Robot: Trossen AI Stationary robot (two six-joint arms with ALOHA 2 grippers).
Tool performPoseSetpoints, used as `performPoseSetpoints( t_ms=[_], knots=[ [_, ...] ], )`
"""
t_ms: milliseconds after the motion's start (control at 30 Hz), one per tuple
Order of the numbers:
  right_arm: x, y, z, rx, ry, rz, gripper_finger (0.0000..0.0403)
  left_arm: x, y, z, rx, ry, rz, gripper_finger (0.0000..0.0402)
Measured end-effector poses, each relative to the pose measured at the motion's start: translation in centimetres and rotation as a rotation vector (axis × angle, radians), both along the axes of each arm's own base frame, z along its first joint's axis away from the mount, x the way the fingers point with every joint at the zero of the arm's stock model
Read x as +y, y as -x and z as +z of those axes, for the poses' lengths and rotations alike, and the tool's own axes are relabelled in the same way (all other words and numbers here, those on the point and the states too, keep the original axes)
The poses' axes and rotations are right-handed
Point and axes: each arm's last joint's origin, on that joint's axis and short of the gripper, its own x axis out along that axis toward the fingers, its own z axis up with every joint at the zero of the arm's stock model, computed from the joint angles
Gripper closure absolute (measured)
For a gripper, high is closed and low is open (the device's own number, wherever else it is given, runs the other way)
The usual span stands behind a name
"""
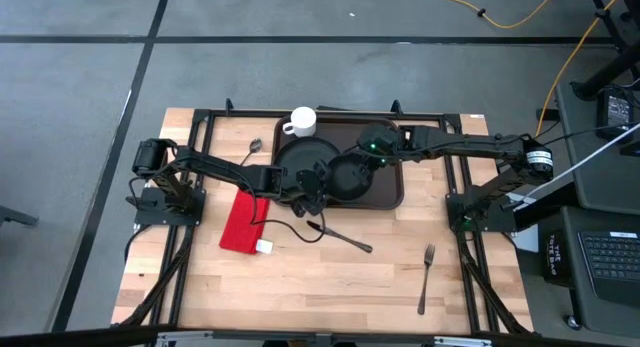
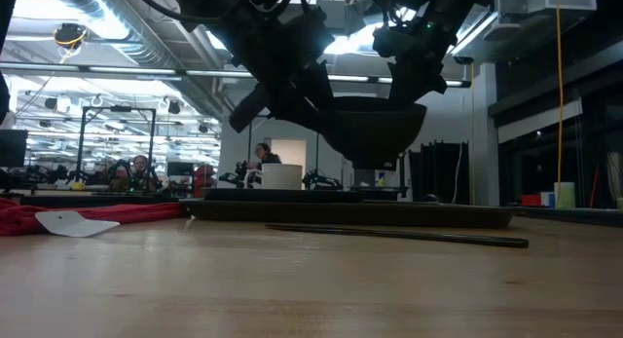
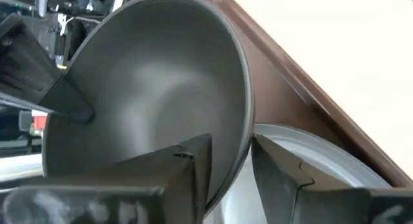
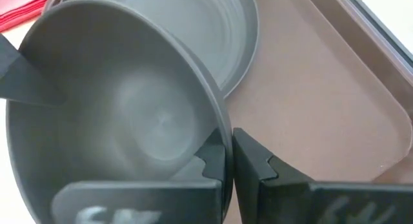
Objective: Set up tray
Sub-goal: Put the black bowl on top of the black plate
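Note:
My right gripper is holding the black bowl [image 1: 350, 179] next to the black plate. Next, my left gripper takes the bowl's rim [image 3: 237, 172] and lowers the bowl onto the plate.
A black bowl [image 1: 348, 177] hangs above the dark brown tray [image 1: 392, 195], next to the black plate [image 1: 298, 157] that lies on the tray's left half. My right gripper [image 4: 229, 150] reaches in from the right and is shut on the bowl's rim. My left gripper [image 3: 226, 153] comes from the left and is closing on the bowl's rim. One of its fingers is inside the bowl's rim, the other outside. In the low view the bowl [image 2: 375, 129] is clear of the tray [image 2: 350, 216]. My left gripper straddles the bowl's rim [image 3: 244, 137] with a gap showing at the outer finger [image 3: 277, 179]; whether the inner finger [image 3: 190, 162] touches the wall I cannot tell. My right gripper pinches the bowl's rim [image 4: 222, 130], one finger inside the bowl and one outside, slanting down from the table's right. The bowl is lifted clear of the tray, mouth up and a little tilted.
A white mug [image 1: 303, 120] stands at the tray's far edge. A red napkin [image 1: 243, 222] lies left of the tray and a spoon [image 1: 252, 147] at the far left. A knife [image 1: 345, 239] and a fork [image 1: 427, 277] lie on the near tabletop.

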Motion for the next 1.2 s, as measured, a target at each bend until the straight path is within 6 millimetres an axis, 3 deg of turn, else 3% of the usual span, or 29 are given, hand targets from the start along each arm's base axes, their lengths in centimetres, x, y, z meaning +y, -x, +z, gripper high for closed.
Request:
performPoseSetpoints(
  t_ms=[300,467,800,967,1200],
  knots=[
    [0.0,-0.1,0.1,-0.012,0.011,0.013,0.0385,-0.1,0.0,-0.1,0.024,-0.005,-0.071,0.0357],
    [0.0,-0.5,0.7,-0.068,0.031,0.053,0.0346,-0.1,0.3,-0.5,0.076,-0.031,-0.104,0.0394],
    [-0.1,-0.9,1.1,-0.115,0.082,0.142,0.0281,0.4,0.9,-1.1,0.148,0.001,-0.055,0.0399],
    [-0.1,-0.8,1.4,-0.126,0.101,0.15,0.0278,0.9,1.1,-0.7,0.139,0.003,-0.033,0.0399],
    [-0.2,-0.5,2.1,-0.129,0.195,0.154,0.0298,1.1,2.4,1.7,0.11,0.044,-0.059,0.0399]
  ],
)
